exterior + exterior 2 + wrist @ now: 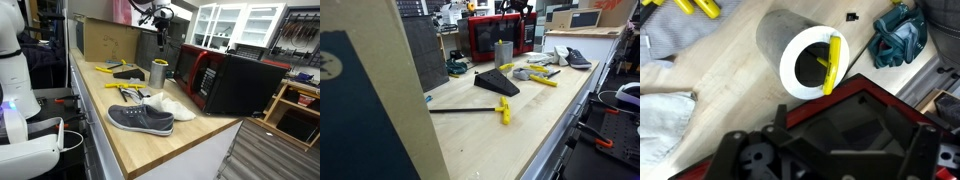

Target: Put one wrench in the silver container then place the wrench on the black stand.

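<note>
The wrench's yellow handle (pixel 832 65) is on top of the silver container (pixel 158 73), and the handle's narrow way lines up with the gripper's open fingers. The robot's gripper should keep going down until its fingers straddle the handle.
The silver container (pixel 790 45) stands on the wooden bench next to the red-fronted microwave (pixel 855 105); it shows in both exterior views (pixel 158 72) (pixel 503 53). A wrench's yellow handle lies across the top of it, over the rim. My gripper (pixel 835 150) hangs above and a little beside the container, open and empty; in an exterior view it is above the cup (pixel 160 38). The black stand (pixel 495 83) lies nearer the bench's middle, with nothing on it. More yellow wrenches lie on the bench (pixel 128 87) (pixel 542 78).
A grey sneaker (pixel 140 118) and a white cloth (pixel 172 105) lie near the bench edge. A teal item (pixel 898 35) sits by the container. A long yellow-handled black tool (pixel 504 109) lies on the bench. A cardboard box (pixel 105 40) stands behind.
</note>
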`<action>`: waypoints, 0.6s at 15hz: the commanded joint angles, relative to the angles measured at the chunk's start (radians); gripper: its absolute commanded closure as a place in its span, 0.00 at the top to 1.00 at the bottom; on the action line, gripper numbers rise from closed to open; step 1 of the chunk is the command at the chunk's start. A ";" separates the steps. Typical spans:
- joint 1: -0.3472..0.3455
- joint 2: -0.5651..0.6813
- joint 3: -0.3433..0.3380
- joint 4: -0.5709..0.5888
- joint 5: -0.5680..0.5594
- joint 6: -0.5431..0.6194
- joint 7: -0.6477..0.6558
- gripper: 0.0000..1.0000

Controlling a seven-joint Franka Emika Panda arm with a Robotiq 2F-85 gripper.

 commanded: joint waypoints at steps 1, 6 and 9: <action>0.012 0.079 -0.008 0.071 -0.027 -0.016 0.049 1.00; 0.030 0.152 -0.011 0.125 -0.041 -0.037 0.095 1.00; 0.045 0.184 -0.013 0.158 -0.054 -0.047 0.129 1.00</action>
